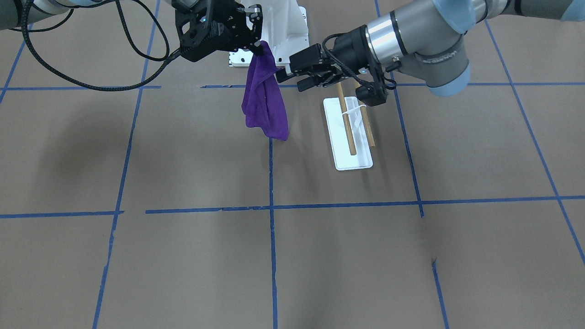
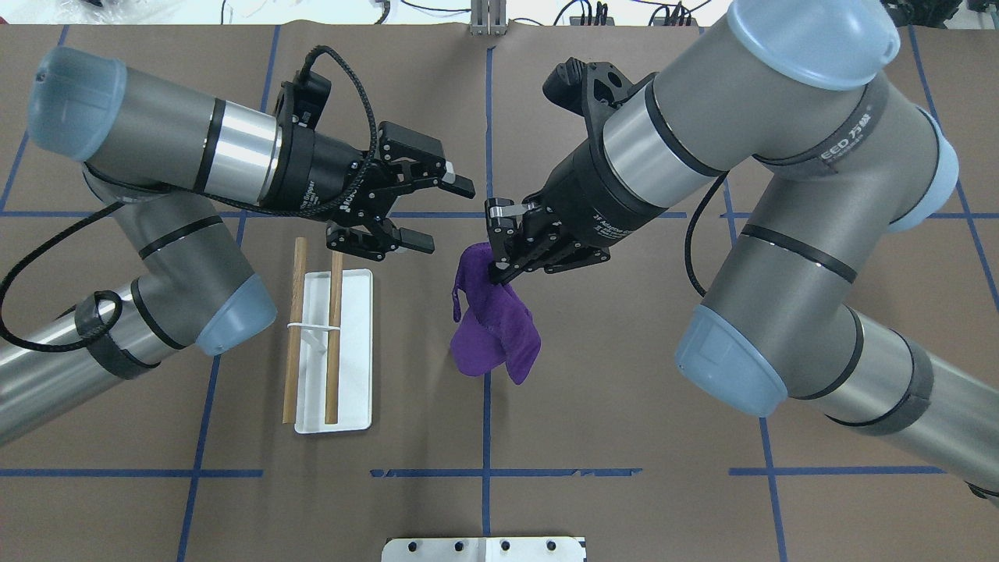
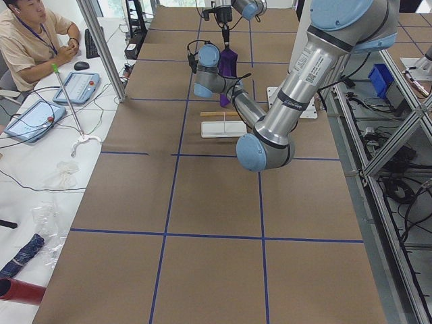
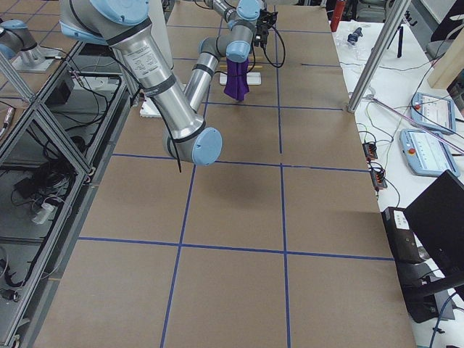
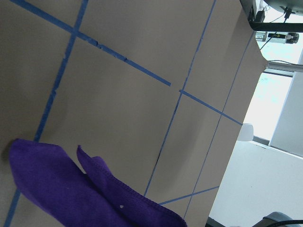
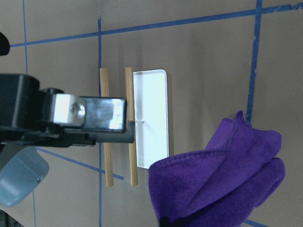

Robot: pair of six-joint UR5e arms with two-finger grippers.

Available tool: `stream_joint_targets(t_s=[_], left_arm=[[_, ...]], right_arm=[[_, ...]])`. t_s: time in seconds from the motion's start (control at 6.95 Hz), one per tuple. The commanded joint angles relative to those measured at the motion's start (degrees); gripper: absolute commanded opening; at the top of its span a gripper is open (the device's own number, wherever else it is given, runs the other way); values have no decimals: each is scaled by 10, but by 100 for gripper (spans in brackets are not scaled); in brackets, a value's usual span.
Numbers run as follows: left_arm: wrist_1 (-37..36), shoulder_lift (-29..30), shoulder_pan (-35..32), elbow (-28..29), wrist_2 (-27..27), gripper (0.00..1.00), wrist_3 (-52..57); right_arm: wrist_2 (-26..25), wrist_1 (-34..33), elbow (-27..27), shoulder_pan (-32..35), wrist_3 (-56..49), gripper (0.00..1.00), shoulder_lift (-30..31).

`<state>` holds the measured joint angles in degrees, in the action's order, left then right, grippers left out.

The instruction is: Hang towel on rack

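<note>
The lower corners point(image 1: 280, 135) dangle limp, so the purple towel point(image 1: 264, 96) will fold over the wooden rods and stay draped when I lower it onto the rack.
The purple towel point(image 2: 495, 328) hangs bunched from my right gripper point(image 2: 498, 269), which is shut on its top edge and holds it above the table. In the front view the towel point(image 1: 265, 103) dangles below the right gripper point(image 1: 259, 46). The rack point(image 2: 349, 351) is a white base with two wooden rods and stands to the towel's right. My left gripper point(image 2: 445, 217) is open and empty above the rack's far end, close to the towel's top, as the front view point(image 1: 296, 73) also shows. The right wrist view shows the towel point(image 6: 222, 184) and the rack point(image 6: 151, 113).
Brown table point(image 2: 624, 437) marked with blue tape lines. A white mount plate point(image 2: 484, 549) sits at the robot's edge. A person sits at a side desk point(image 3: 30, 34) with tablets, off the table. The left wrist view shows the towel point(image 5: 66, 189) over bare table.
</note>
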<state>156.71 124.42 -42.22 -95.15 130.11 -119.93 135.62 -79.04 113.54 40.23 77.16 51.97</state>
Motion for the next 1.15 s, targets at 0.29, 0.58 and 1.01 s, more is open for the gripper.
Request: stream_joint_targets(t_s=[0.29, 0.58, 1.01], left_arm=[[1, 13, 26, 2, -28, 69, -8], [1, 13, 27, 2, -28, 34, -8], [8, 10, 27, 2, -28, 0, -7]], right_arm=[[0, 7, -2, -2, 1, 0, -5], [0, 8, -2, -2, 0, 0, -5], [1, 12, -2, -2, -2, 0, -5]])
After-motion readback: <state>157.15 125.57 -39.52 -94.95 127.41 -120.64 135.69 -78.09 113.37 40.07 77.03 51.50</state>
